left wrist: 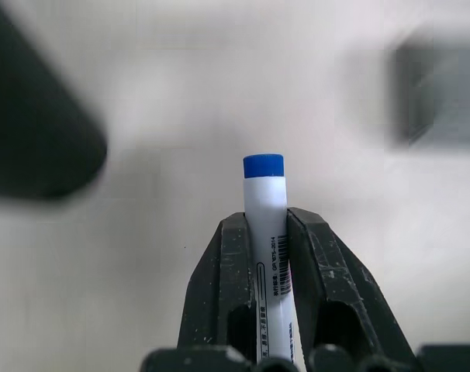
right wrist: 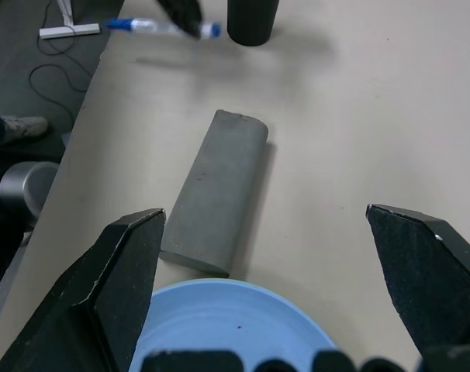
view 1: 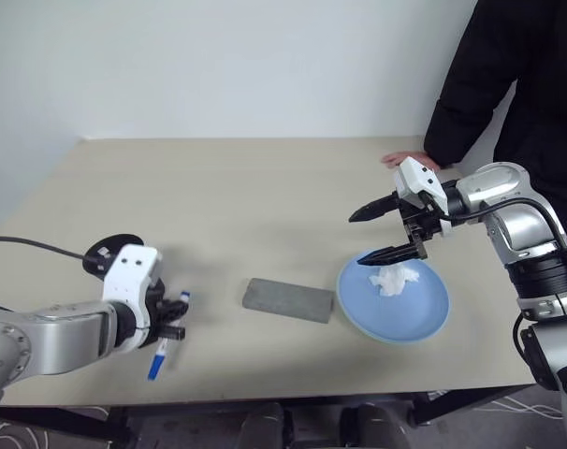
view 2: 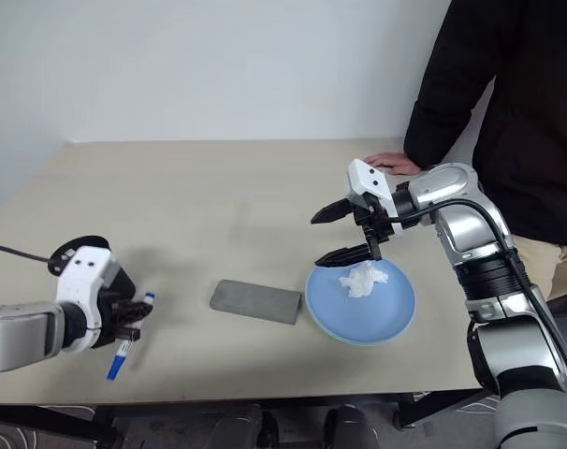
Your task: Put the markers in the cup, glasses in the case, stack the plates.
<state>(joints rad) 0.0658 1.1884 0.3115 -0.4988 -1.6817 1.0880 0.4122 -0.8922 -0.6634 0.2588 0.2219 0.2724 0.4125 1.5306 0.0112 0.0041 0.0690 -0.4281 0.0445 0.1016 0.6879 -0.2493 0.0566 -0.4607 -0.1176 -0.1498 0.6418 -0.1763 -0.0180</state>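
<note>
Next, my left gripper raises the marker and turns it upright over the cup's opening (view 1: 111, 246), because it is holding the marker nearly level (view 1: 160, 352) beside the upright cup.
My left gripper (view 1: 174, 318) is shut on a white marker (view 1: 157, 360) with blue ends, holding it tilted just above the table near the front left. The left wrist view shows the marker (left wrist: 264, 194) clamped between both fingers (left wrist: 223, 263). The black cup (view 1: 108, 253) stands upright right behind that hand. A closed grey case (view 1: 288, 299) lies mid-table. My right gripper (view 1: 358, 240) hangs open over the far left rim of a light blue plate (view 1: 424, 323). The glasses are out of view.
A crumpled white tissue (view 1: 396, 279) lies in the blue plate. A person in black stands at the far right with a hand (view 1: 403, 160) resting on the table. The table's front edge runs close to the marker and the plate.
</note>
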